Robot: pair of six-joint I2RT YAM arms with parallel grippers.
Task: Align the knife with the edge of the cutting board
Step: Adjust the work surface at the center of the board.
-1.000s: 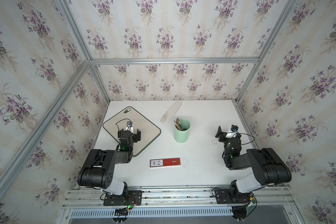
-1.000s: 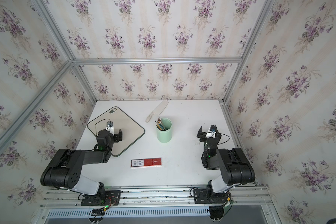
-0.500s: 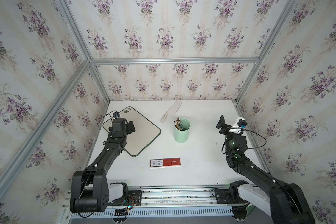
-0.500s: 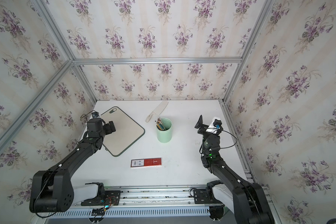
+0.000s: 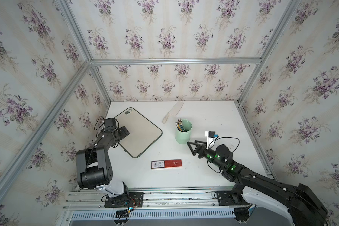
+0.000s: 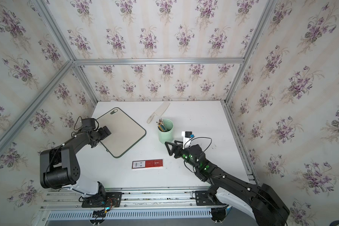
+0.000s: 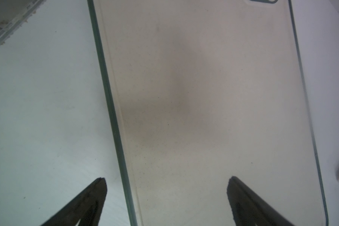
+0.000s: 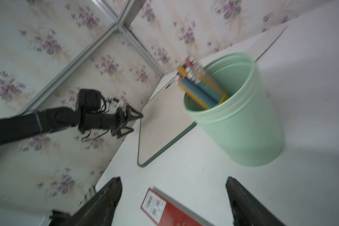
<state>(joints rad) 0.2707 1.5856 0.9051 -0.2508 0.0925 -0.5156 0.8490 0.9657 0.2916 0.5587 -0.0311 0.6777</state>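
Observation:
My left gripper has the cutting board crooked point(image 5: 140, 131) under it, so I should move that gripper past the board's holed corner point(image 5: 129, 109) and push the board toward the cup.
The off-white knife point(image 5: 173, 112) point(image 6: 159, 112) lies near the back wall, slanted, apart from the cutting board point(image 5: 139, 133) point(image 6: 123, 133), which sits turned at an angle on the left of the table. My left gripper point(image 5: 125, 131) point(image 7: 165, 182) hovers open over the board's left edge, one finger above the table and the other above the board point(image 7: 204, 97). Beside the green cup my right gripper point(image 5: 192, 146) point(image 8: 173, 182) is open and holds nothing. In the right wrist view the knife's blade point(image 8: 266, 42) shows behind the cup.
A mint-green cup point(image 5: 183, 132) point(image 8: 239, 121) of pencils stands between the knife and my right gripper. A flat red box point(image 5: 166, 164) point(image 8: 164, 211) with a barcode label lies near the table's front. Floral walls and metal frame rails enclose the table.
Both arms have unfolded from their rest poses. The left gripper has moved out over the board's left edge. The right gripper has risen and swung toward the cup.

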